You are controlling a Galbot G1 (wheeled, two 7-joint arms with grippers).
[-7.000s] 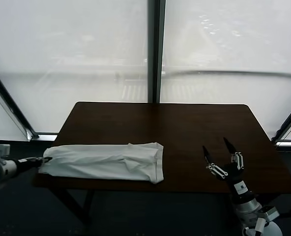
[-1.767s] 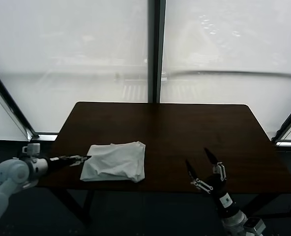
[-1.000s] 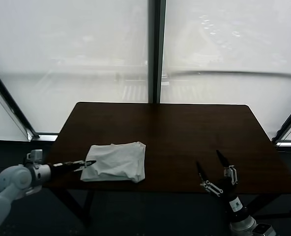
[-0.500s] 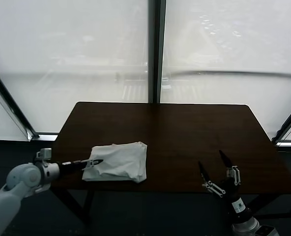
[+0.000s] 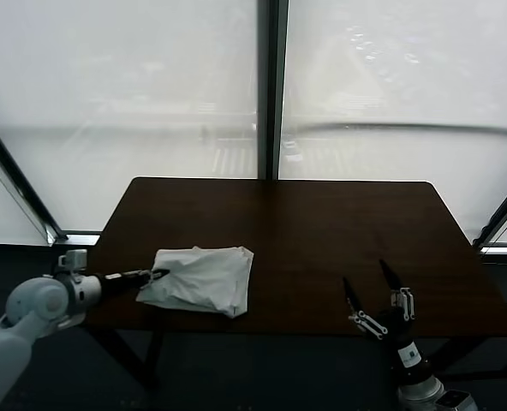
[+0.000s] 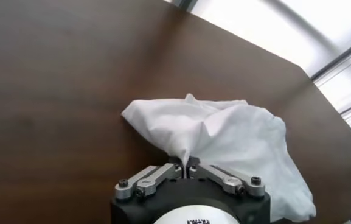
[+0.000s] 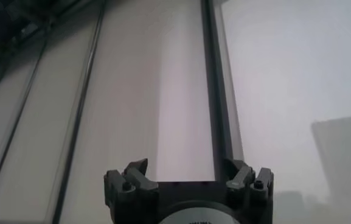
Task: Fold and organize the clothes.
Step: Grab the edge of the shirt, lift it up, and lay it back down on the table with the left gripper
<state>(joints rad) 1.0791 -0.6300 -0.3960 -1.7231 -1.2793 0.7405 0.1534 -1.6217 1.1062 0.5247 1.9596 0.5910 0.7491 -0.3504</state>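
Next, I swing the packet's pinched edge over with my left gripper to flip the packet toward the table's middle (image 5: 283, 287), because the packet is lying plain side up (image 5: 204, 280), far from my right gripper.
The clothes are one white T-shirt (image 5: 200, 279), folded into a small rumpled packet on the front left part of the dark table (image 5: 322, 231). My left gripper (image 5: 157, 275) reaches in from the left and is shut on the packet's left edge. In the left wrist view a pinch of the T-shirt (image 6: 224, 137) runs down between the closed jaws of the left gripper (image 6: 185, 163), pulled into a peak. My right gripper (image 5: 370, 288) stands open in front of the table's front right edge, fingers pointing up, holding nothing. In the right wrist view the right gripper (image 7: 187, 170) faces only window.
Large bright windows with a dark centre post (image 5: 271, 86) stand behind the table. The T-shirt lies close to the table's front edge (image 5: 322, 330). Dark floor shows below on both sides.
My left gripper has closed on the T-shirt's left edge over the last second and the packet's left side has lifted and shifted slightly. The right arm has barely moved.
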